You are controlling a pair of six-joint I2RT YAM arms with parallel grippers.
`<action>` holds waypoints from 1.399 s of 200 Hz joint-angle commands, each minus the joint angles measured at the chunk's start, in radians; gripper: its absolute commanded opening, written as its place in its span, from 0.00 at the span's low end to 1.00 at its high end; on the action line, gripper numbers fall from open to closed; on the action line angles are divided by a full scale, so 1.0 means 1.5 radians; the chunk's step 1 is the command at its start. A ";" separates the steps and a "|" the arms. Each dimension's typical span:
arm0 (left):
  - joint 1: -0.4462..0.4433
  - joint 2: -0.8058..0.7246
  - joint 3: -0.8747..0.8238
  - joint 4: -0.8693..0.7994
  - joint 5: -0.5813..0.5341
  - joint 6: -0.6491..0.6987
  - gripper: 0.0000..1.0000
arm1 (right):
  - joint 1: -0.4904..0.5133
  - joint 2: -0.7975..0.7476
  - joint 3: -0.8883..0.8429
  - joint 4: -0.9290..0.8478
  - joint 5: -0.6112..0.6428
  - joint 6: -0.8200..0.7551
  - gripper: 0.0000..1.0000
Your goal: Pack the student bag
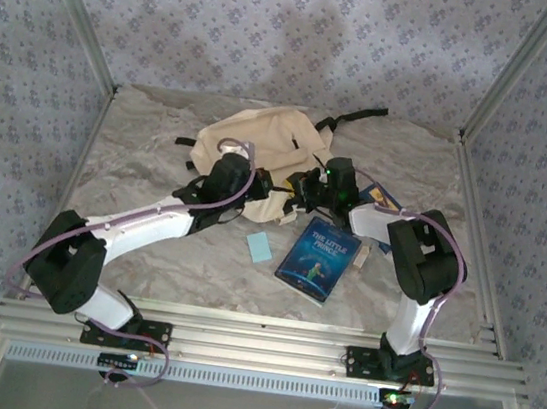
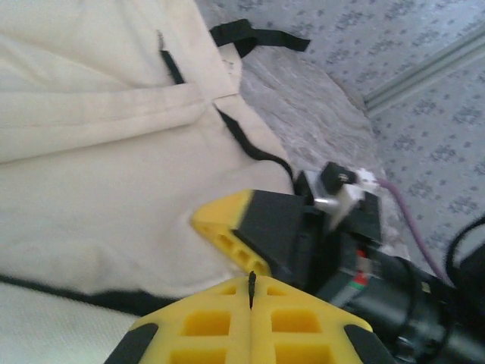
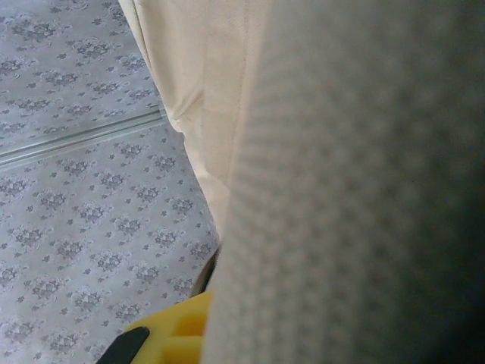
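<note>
I see the student bag crooked (image 1: pixel 262 140) and its near edge bunched, so my right gripper should pull that edge (image 1: pixel 273 208) away from my left gripper to straighten the bag before packing.
The student bag (image 1: pixel 262 138), cream fabric with black straps, lies at the back middle of the table. Both grippers meet at its near edge. My left gripper (image 1: pixel 272 188) is shut, and a thin black tab of the bag (image 2: pixel 251 280) sticks out between its yellow fingertips (image 2: pixel 220 318). Just beyond them, one yellow finger (image 2: pixel 226 226) of my right gripper (image 1: pixel 302 188) lies against the bag's cream cloth (image 2: pixel 98 174). In the right wrist view the bag's fabric (image 3: pixel 341 189) hangs right over the lens and down across one yellow finger (image 3: pixel 176 332). The right jaws are closed on that fabric.
A blue book titled The Little Prince (image 1: pixel 319 259) lies flat in front of the bag. A small light-blue pad (image 1: pixel 260 247) sits to its left and a small white item (image 1: pixel 360 258) to its right. Another blue and yellow item (image 1: pixel 388 195) lies behind the right arm.
</note>
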State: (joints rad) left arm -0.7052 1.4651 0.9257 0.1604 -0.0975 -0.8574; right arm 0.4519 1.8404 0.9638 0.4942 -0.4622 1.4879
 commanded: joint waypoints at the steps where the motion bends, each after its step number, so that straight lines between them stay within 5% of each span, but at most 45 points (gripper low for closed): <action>1: 0.044 -0.023 -0.035 0.003 -0.050 0.008 0.00 | -0.015 -0.021 0.028 -0.036 -0.046 -0.080 0.00; 44: 0.143 -0.045 -0.116 0.013 -0.150 0.054 0.00 | -0.062 -0.058 0.101 -0.274 -0.093 -0.274 0.00; 94: 0.249 -0.020 -0.122 0.031 -0.144 0.086 0.00 | -0.131 -0.075 0.143 -0.396 -0.072 -0.417 0.00; 135: 0.233 -0.088 -0.140 0.007 -0.076 0.059 0.00 | -0.158 0.016 0.292 -0.476 -0.046 -0.540 0.00; 177: 0.103 -0.164 -0.143 -0.012 -0.080 0.004 0.00 | -0.149 0.152 0.452 -0.476 -0.078 -0.532 0.00; 190: 0.064 -0.153 -0.134 -0.002 -0.084 -0.015 0.00 | -0.150 0.171 0.483 -0.490 -0.076 -0.529 0.24; 202: 0.036 -0.124 -0.122 0.012 -0.085 -0.022 0.00 | -0.151 0.162 0.483 -0.495 -0.062 -0.522 0.57; 225: 0.017 -0.052 -0.085 0.042 -0.078 -0.027 0.00 | -0.145 0.099 0.432 -0.510 -0.030 -0.519 0.82; 280: 0.015 0.070 0.011 0.088 -0.055 -0.012 0.00 | -0.093 -0.105 0.214 -0.532 0.033 -0.497 0.88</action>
State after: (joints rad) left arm -0.6807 1.5436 0.8612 0.2138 -0.1909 -0.8768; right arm 0.2573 1.8149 1.3952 -0.2760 -0.4755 0.7139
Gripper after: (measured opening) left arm 0.064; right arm 0.882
